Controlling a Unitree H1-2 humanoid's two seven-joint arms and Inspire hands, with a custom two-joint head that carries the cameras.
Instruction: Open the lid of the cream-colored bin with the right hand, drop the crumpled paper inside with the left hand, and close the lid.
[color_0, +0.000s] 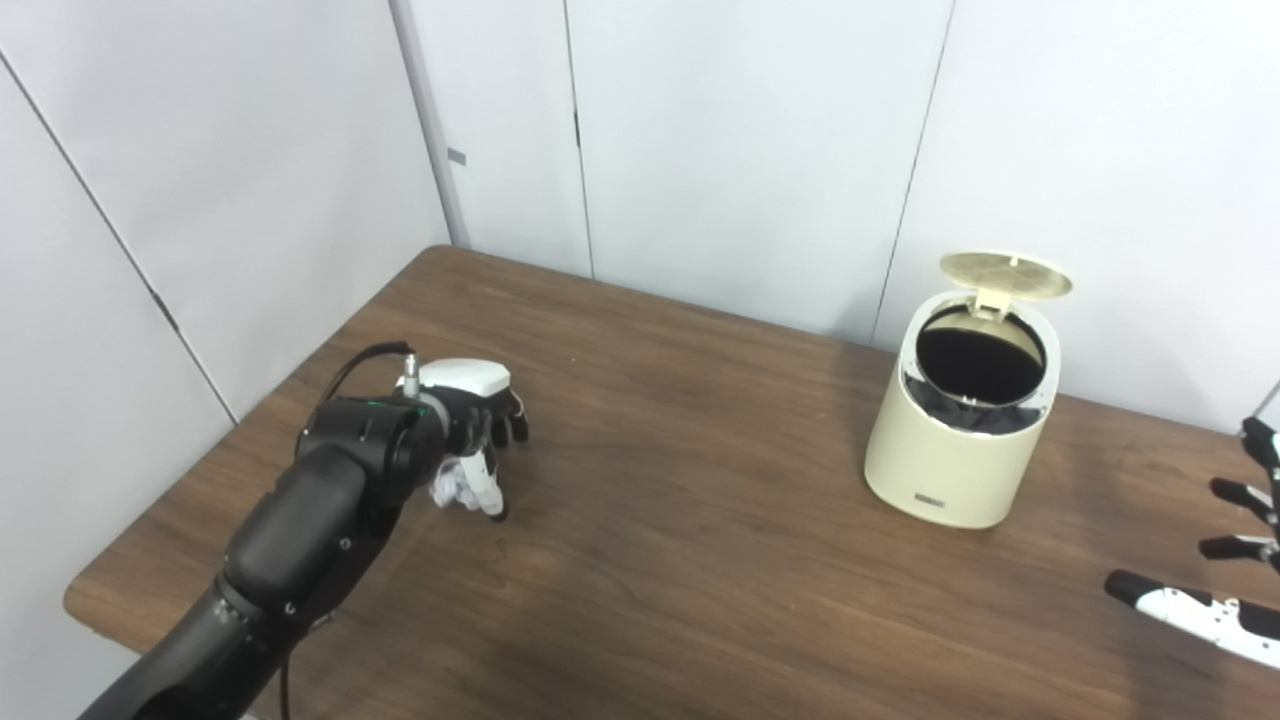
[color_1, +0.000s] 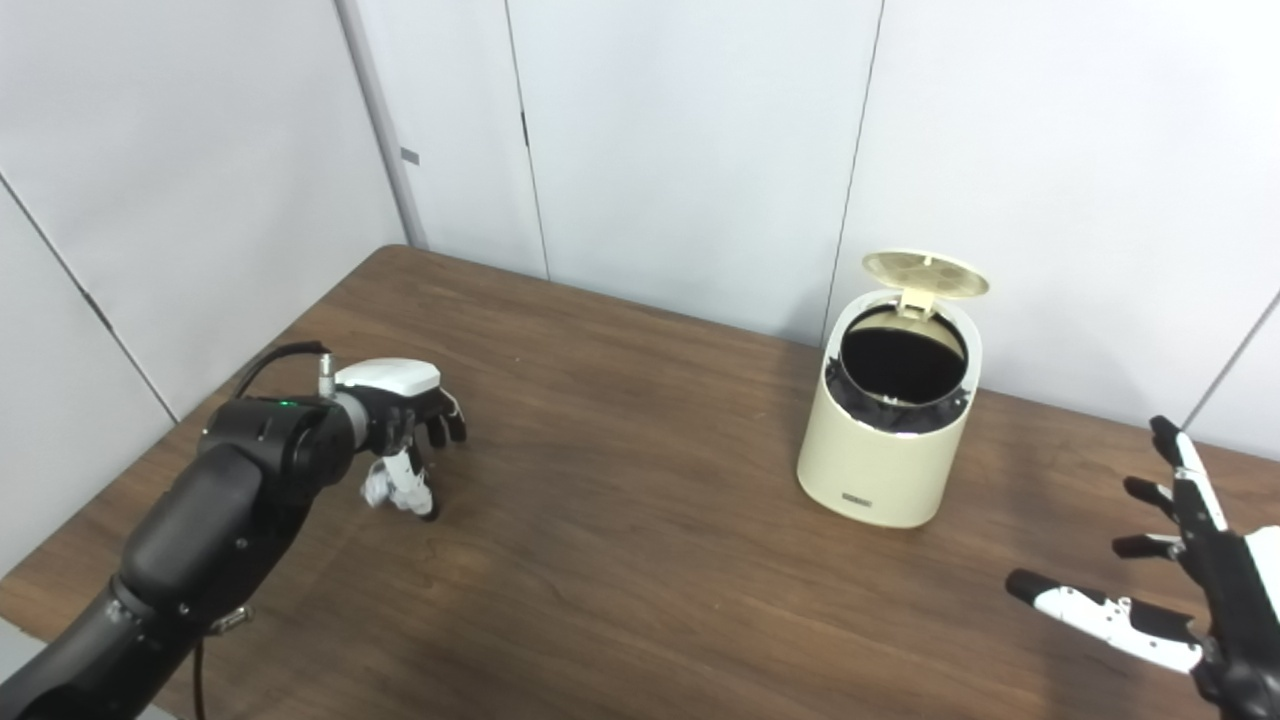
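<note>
The crumpled paper will fall fully out of sight when the robot drops it in, because the bin's wide opening leads to a deep dark inside.
The cream-colored bin stands at the table's back right with its round lid flipped up and its dark inside showing. The crumpled white paper lies on the table at the left. My left hand is directly over it, fingers apart and curled downward, with the thumb down beside the paper and reaching the table; the fingers are not closed on it. My right hand is open with its fingers spread, low at the right edge, to the right of the bin and in front of it, apart from it.
The brown wooden table has its left edge close to my left arm. White wall panels stand right behind the bin and along the left side.
</note>
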